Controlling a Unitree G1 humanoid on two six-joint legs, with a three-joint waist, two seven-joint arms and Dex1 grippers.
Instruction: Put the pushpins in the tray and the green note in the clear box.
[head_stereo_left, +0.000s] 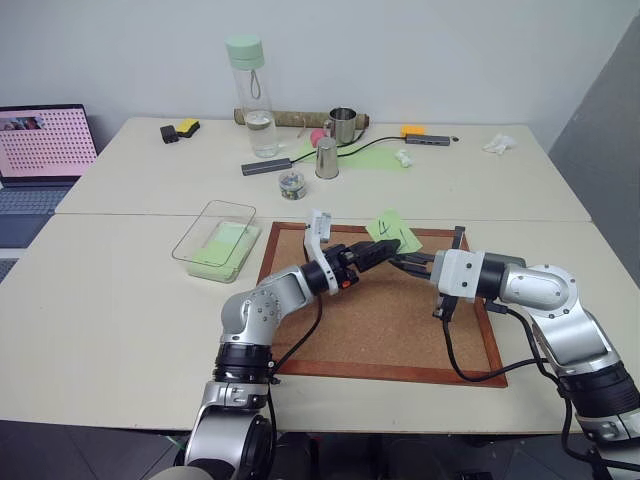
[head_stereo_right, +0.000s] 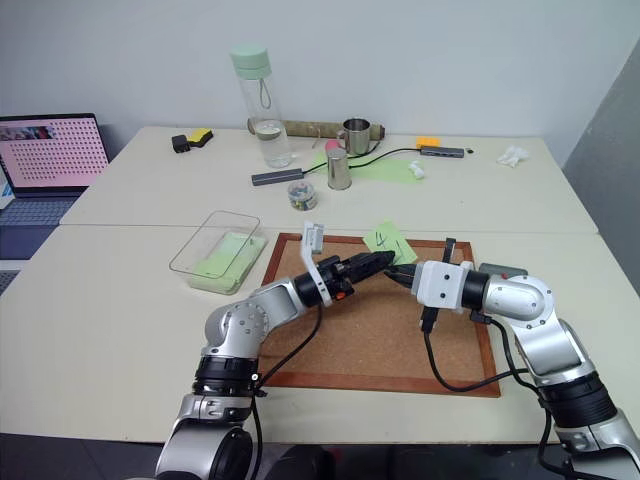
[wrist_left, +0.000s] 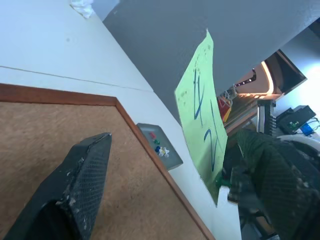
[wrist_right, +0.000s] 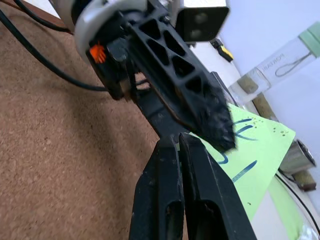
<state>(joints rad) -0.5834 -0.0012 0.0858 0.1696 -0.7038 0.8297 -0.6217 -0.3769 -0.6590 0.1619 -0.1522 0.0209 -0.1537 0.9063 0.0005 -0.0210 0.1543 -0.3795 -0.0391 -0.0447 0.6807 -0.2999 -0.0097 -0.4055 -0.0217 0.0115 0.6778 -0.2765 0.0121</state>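
The green note (head_stereo_left: 394, 230) is standing up from its pinched lower edge (head_stereo_left: 403, 251). I expect it to stay upright when I take it to the clear box.
The green note (head_stereo_left: 393, 232), with dark handwriting, stands upright in the air above the corkboard (head_stereo_left: 380, 325). My right gripper (head_stereo_left: 401, 262) comes in from the right and is shut on the note's lower edge. My left gripper (head_stereo_left: 383, 252) reaches in from the left and is open, one finger (wrist_left: 80, 190) on each side of the note (wrist_left: 202, 115) without pinching it. The tray (wrist_left: 159, 145), small and dark grey, lies on the table just past the board's right edge, with red, green and pale pushpins (wrist_left: 156, 142) in it. The clear box (head_stereo_left: 215, 240) sits left of the board.
A small jar of mixed pins (head_stereo_left: 292, 183), two metal cups (head_stereo_left: 327, 158), a tall bottle (head_stereo_left: 254, 95) and cables stand on the far table. A laptop (head_stereo_left: 40, 150) is at the far left. The right arm's cable (head_stereo_left: 465, 365) trails over the board.
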